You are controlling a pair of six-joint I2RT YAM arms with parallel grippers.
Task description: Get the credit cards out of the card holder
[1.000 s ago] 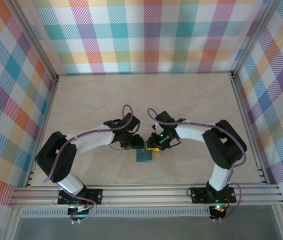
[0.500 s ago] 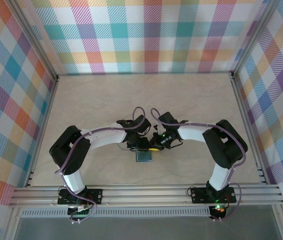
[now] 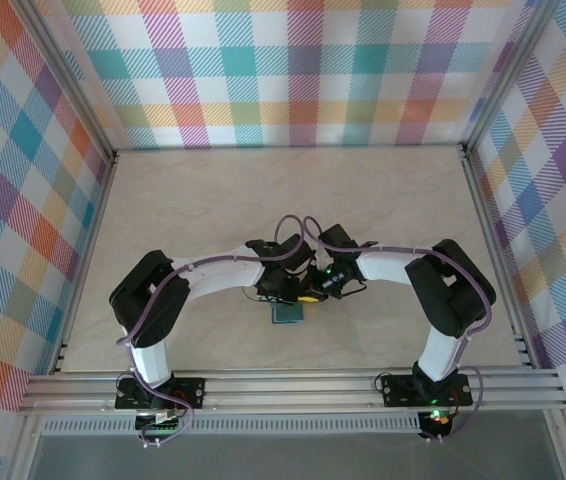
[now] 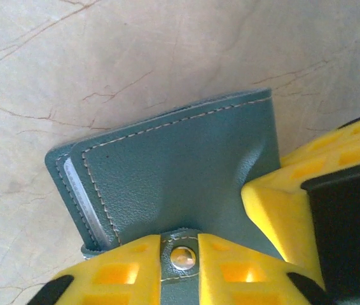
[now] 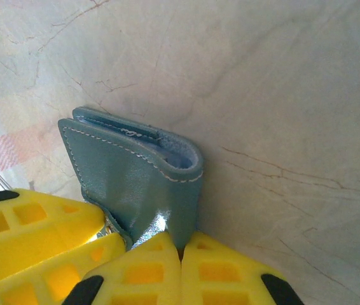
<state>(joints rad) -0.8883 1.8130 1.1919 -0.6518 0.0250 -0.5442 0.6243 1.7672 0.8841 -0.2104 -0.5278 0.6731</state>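
Note:
The strap lies flat and its snap is between the left gripper's fingers, so the robot's left gripper should pinch the strap's tip and peel it away from the cover.
The card holder is a teal wallet lying folded on the table near the front, between both arms. In the left wrist view its cover faces me, and the edge of its clear plastic card sleeves peeks out at its open left side. My left gripper is shut on the strap with the round snap, one yellow finger pressed to each side. My right gripper is shut on the cover close to the fold, creasing the leather. Its fingers show at the right of the left wrist view.
The two grippers meet tip to tip over the wallet. The pale marbled table stretches behind them to checked walls. An aluminium rail runs along the front edge.
The left arm has swung right to the wallet and its jaws have narrowed onto the snap strap. The right gripper has closed on the cover.

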